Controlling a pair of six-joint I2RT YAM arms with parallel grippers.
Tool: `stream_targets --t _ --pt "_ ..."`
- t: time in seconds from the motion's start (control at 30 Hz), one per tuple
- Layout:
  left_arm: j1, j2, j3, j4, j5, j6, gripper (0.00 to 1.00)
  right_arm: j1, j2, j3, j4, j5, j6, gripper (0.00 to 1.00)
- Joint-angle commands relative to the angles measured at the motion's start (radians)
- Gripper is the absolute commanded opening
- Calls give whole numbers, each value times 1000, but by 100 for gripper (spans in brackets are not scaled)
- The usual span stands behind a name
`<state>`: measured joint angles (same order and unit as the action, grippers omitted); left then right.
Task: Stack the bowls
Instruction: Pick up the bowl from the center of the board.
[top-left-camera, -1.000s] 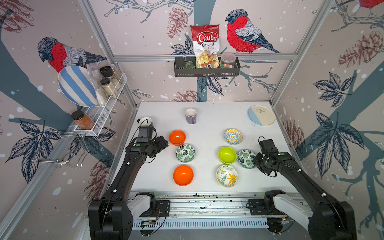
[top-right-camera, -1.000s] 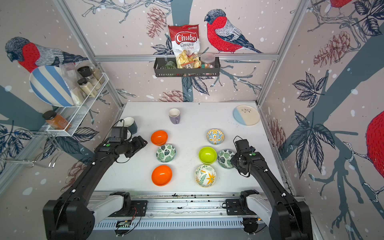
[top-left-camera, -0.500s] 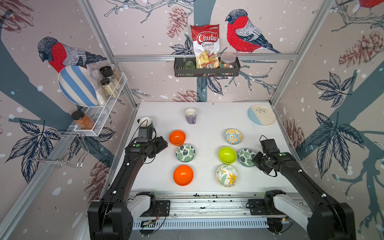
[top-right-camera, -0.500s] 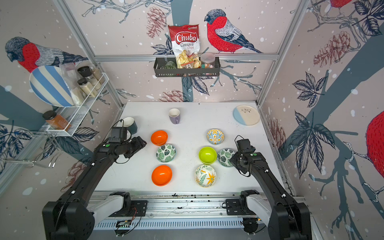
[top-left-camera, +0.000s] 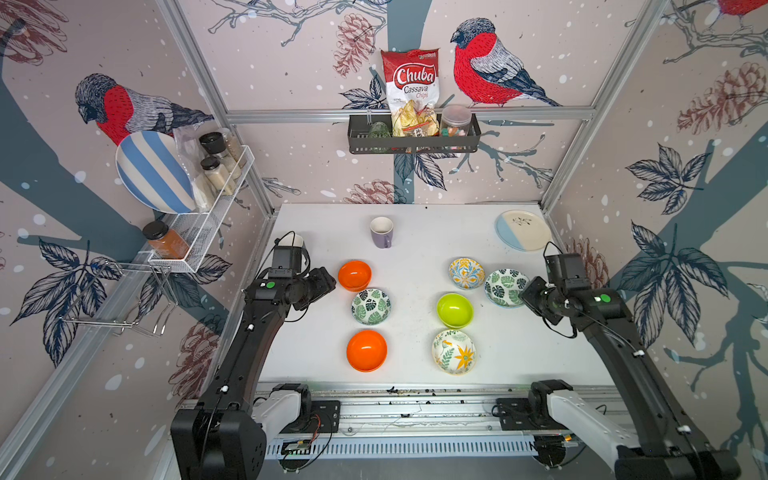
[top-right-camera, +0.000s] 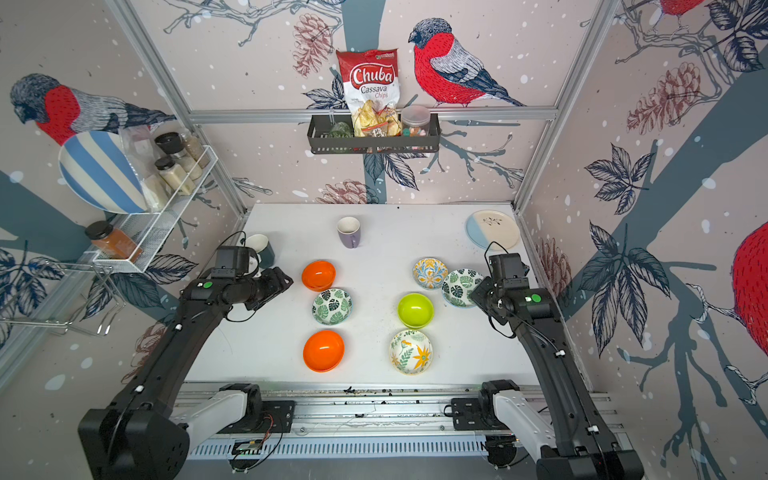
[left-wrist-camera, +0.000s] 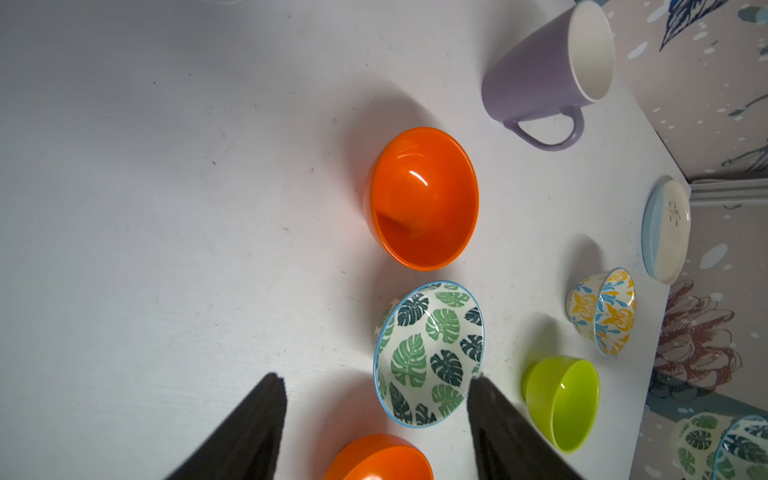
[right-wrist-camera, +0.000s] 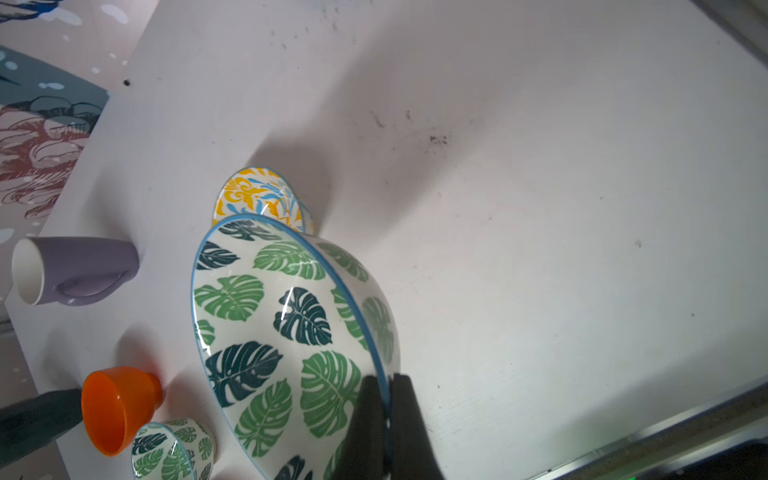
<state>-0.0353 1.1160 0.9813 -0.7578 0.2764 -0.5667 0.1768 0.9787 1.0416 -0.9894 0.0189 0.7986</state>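
Note:
I keep carrying the leaf bowl over with my right gripper, as the held leaf bowl's free rim (top-left-camera: 486, 286) faces my open left gripper (top-left-camera: 328, 281), until my left gripper grips that rim.
My right gripper (right-wrist-camera: 385, 380) is shut on the rim of a white bowl with green leaves (right-wrist-camera: 291, 332), one finger inside and one outside. In both top views that leaf bowl (top-left-camera: 505, 287) (top-right-camera: 459, 286) hangs tilted beside the yellow-blue patterned bowl (top-left-camera: 466, 273). My left gripper (left-wrist-camera: 376, 378) is open with nothing held, and its fingers (left-wrist-camera: 266, 419) hover to the left of a second leaf bowl (left-wrist-camera: 428, 353). Beside that gripper (top-left-camera: 328, 282) sit an orange bowl (top-left-camera: 354, 275) and the second leaf bowl (top-left-camera: 370, 306). Nearer the front are another orange bowl (top-left-camera: 366, 350), a lime bowl (top-left-camera: 454, 309) and a floral bowl (top-left-camera: 454, 351).
A purple mug (top-left-camera: 381, 231) stands at the back middle. A dark mug (top-left-camera: 296, 241) sits behind my left wrist. A blue-and-cream plate (top-left-camera: 523, 230) lies in the back right corner. Wall racks hang left and behind, and a metal rail (top-left-camera: 415, 405) runs along the front edge.
My right gripper has shut on the leaf bowl's rim and carried it up and back, towards the yellow-blue bowl. My left gripper has narrowed slightly and its arm has barely moved.

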Motion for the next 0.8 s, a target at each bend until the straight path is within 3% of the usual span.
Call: stream_targets --t 0.0,0.2,0.37,0.77 --pt "-1 25 74 -85 108 96 63 84 66 108 -41 -28 -83 0" --pt "-154 93 273 -218 109 172 62 368 293 314 -44 -52 -126 0" --pt "-231 80 289 -169 195 133 59 539 454 422 -26 -98 -155 0" --pt "-412 116 231 -118 133 121 41 683 622 538 20 -192 -174 0"
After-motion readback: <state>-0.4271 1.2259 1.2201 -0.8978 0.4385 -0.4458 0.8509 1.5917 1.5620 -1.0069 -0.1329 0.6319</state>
